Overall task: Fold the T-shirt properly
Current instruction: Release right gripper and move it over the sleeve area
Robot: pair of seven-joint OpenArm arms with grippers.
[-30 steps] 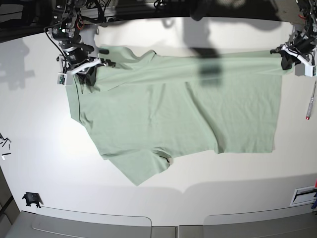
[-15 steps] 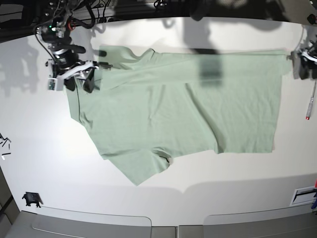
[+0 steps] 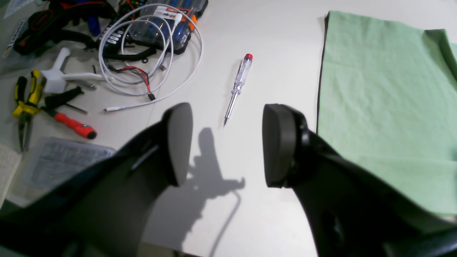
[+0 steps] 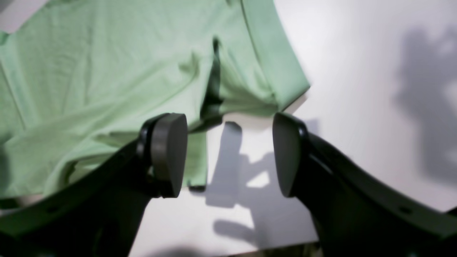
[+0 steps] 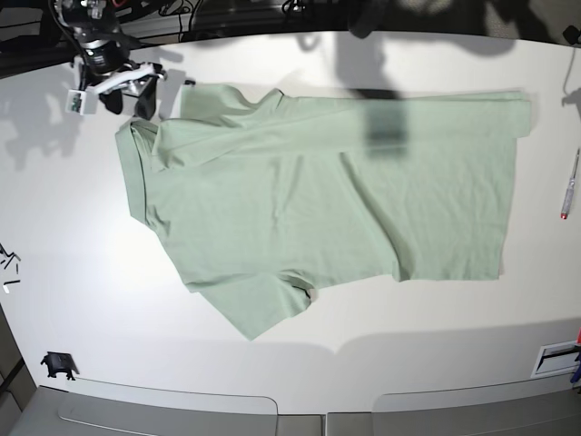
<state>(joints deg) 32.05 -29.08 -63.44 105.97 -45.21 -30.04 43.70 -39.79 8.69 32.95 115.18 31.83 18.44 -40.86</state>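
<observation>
The pale green T-shirt [image 5: 272, 209] has a loose crease [image 5: 373, 216] across it. The whole T-shirt will slide and that crease will flatten when I pull the T-shirt's near edge toward my base.
The pale green T-shirt [image 5: 327, 200] lies spread on the white table [image 5: 91, 272], its far edge folded over toward the middle and one sleeve [image 5: 259, 309] pointing to the near side. My right gripper [image 5: 127, 100] is open and empty, just off the shirt's far-left corner. In the right wrist view it [image 4: 230, 153] hovers over bare table beside a bunched shirt corner [image 4: 264, 89]. My left gripper [image 3: 228, 142] is open and empty over bare table, left of the shirt's straight edge [image 3: 385, 100]. It is out of the base view.
A clear tester screwdriver with a red cap [image 3: 238, 85] lies just beyond the left gripper and also shows in the base view [image 5: 569, 186]. A coiled white cable [image 3: 150, 53], pliers [image 3: 25, 103], a red-handled screwdriver [image 3: 71, 123] and a plastic box [image 3: 60, 160] lie further left.
Both grippers have drawn back and outward from the shirt's far corners. The left one has gone out of the base view. The shirt's far edge now lies flat.
</observation>
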